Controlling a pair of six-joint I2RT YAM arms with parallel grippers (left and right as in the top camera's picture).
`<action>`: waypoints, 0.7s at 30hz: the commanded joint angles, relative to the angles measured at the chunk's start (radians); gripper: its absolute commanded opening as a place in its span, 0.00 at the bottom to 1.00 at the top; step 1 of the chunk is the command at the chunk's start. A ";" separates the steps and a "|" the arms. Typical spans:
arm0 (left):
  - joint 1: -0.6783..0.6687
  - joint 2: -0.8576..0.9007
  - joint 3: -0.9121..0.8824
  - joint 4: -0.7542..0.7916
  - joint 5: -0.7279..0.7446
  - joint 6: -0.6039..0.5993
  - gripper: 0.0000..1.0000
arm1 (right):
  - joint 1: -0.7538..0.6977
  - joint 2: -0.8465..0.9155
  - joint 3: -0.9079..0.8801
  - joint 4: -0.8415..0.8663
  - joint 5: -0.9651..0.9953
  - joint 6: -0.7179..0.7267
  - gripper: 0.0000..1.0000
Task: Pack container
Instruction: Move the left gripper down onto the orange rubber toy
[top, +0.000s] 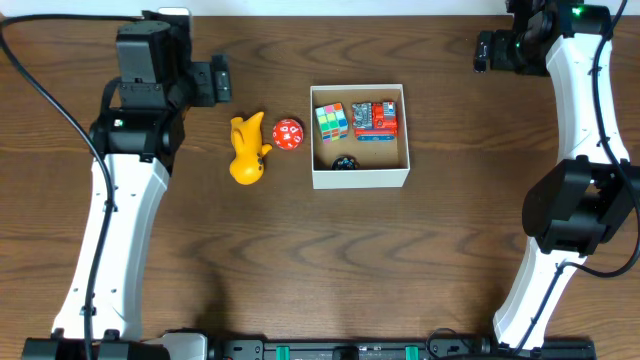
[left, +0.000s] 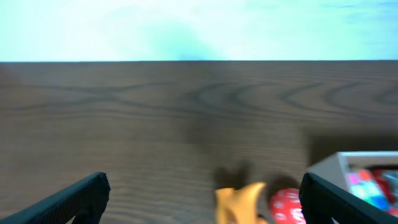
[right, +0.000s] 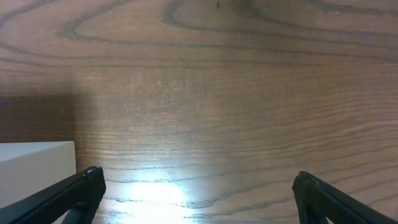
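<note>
The yellow toy (top: 247, 149) and red ball (top: 288, 134) are on the other side of the container from my right gripper, so next my left gripper puts the yellow toy in the container first.
The container (top: 360, 178) is a square white box with a tan inside at the table's middle. It holds a colour cube (top: 332, 121), a red and blue toy (top: 376, 120) and a small black thing (top: 344, 162). A yellow toy (top: 247, 150) and a red ball with white marks (top: 288, 134) lie on the table just left of it. My left gripper (top: 221, 79) is open and empty at the back left; its wrist view shows the yellow toy (left: 241, 202), the red ball (left: 286, 205) and the container's corner (left: 348, 163). My right gripper (top: 483, 50) is open and empty at the back right.
The dark wooden table (top: 300, 260) carries everything. The right wrist view shows bare wood (right: 217, 93) and a white corner of the container (right: 34, 162) at the left edge. The table's far edge (left: 199, 61) meets a pale wall in the left wrist view.
</note>
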 joint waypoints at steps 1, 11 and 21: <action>-0.002 0.006 0.018 -0.025 0.085 -0.011 0.95 | -0.006 0.000 0.019 0.000 -0.004 0.014 0.99; -0.005 0.225 0.000 -0.132 0.085 0.010 0.83 | -0.006 0.000 0.019 0.000 -0.004 0.014 0.99; -0.004 0.446 0.000 -0.220 0.085 0.007 0.89 | -0.006 0.000 0.019 0.000 -0.004 0.014 0.99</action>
